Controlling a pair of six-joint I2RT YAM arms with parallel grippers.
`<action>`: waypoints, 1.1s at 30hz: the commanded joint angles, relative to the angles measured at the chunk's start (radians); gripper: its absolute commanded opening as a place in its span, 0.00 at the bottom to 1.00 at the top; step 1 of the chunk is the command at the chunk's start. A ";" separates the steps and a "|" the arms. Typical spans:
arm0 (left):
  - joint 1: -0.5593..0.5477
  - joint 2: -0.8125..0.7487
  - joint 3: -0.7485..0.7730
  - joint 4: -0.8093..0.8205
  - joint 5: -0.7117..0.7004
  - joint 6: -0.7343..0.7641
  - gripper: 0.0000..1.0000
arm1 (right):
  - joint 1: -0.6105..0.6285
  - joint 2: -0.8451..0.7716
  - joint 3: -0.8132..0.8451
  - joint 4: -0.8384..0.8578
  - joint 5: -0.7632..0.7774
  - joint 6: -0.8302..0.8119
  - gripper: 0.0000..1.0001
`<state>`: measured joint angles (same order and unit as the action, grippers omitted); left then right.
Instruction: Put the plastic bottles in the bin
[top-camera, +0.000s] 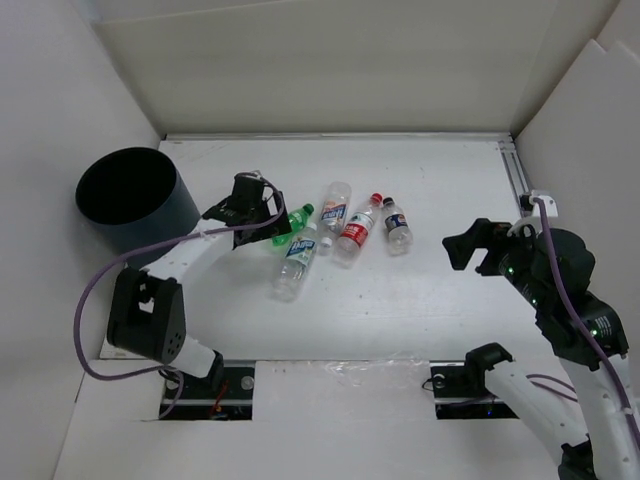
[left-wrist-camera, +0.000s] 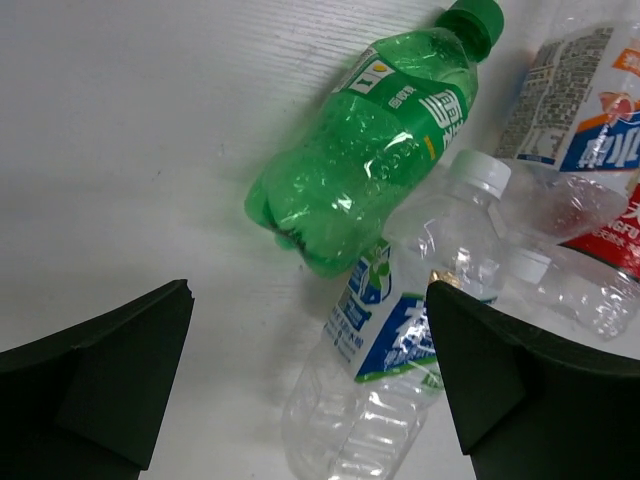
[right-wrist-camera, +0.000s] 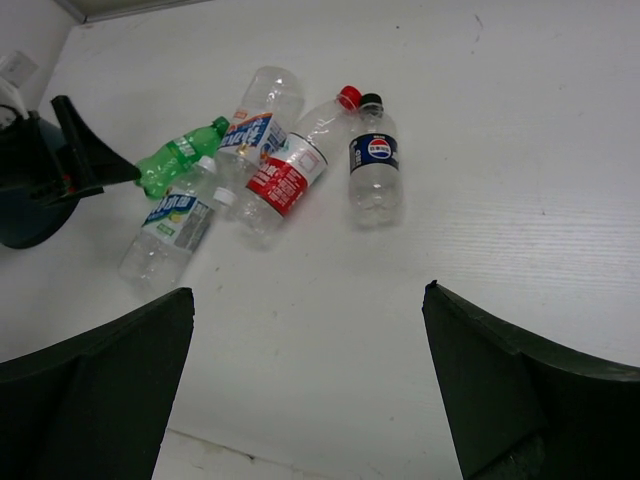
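Observation:
The green bottle's base (left-wrist-camera: 305, 222) is facing the open fingers of my left gripper, so I should keep moving toward the bottle's lower body (left-wrist-camera: 348, 172) until they straddle it, and then close them.
Several plastic bottles lie on their sides in a cluster mid-table: a green bottle (top-camera: 296, 217) (left-wrist-camera: 385, 140), a clear one with a blue-white label (top-camera: 296, 258) (left-wrist-camera: 395, 340), another blue-white one (top-camera: 335, 207), a red-labelled one (top-camera: 357, 232) (right-wrist-camera: 288, 177) and a dark-labelled one (top-camera: 397, 225) (right-wrist-camera: 375, 160). The bin (top-camera: 178, 214) stands at the far left. My left gripper (top-camera: 268, 220) (left-wrist-camera: 308, 287) hangs open just over the green bottle's base and the clear bottle beside it, holding nothing. My right gripper (top-camera: 466, 245) (right-wrist-camera: 308, 290) is open and empty, to the right of the cluster.
White walls enclose the table on three sides. A rail runs along the far right edge. The left arm's purple cable (top-camera: 95, 290) loops in front of the bin.

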<state>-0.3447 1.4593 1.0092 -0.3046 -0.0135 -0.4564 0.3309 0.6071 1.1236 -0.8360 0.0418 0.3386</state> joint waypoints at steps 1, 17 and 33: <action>-0.023 0.070 0.057 0.084 -0.058 0.016 1.00 | 0.010 -0.016 -0.001 0.063 -0.055 -0.010 1.00; -0.023 0.303 0.097 0.243 -0.071 0.183 1.00 | 0.028 0.005 0.008 0.052 -0.103 -0.039 1.00; -0.045 0.329 0.140 0.111 -0.286 0.050 0.00 | 0.028 0.039 -0.073 0.207 -0.186 0.013 1.00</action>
<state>-0.3912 1.8248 1.1019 -0.1177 -0.2420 -0.3622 0.3489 0.6270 1.0718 -0.7376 -0.1070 0.3248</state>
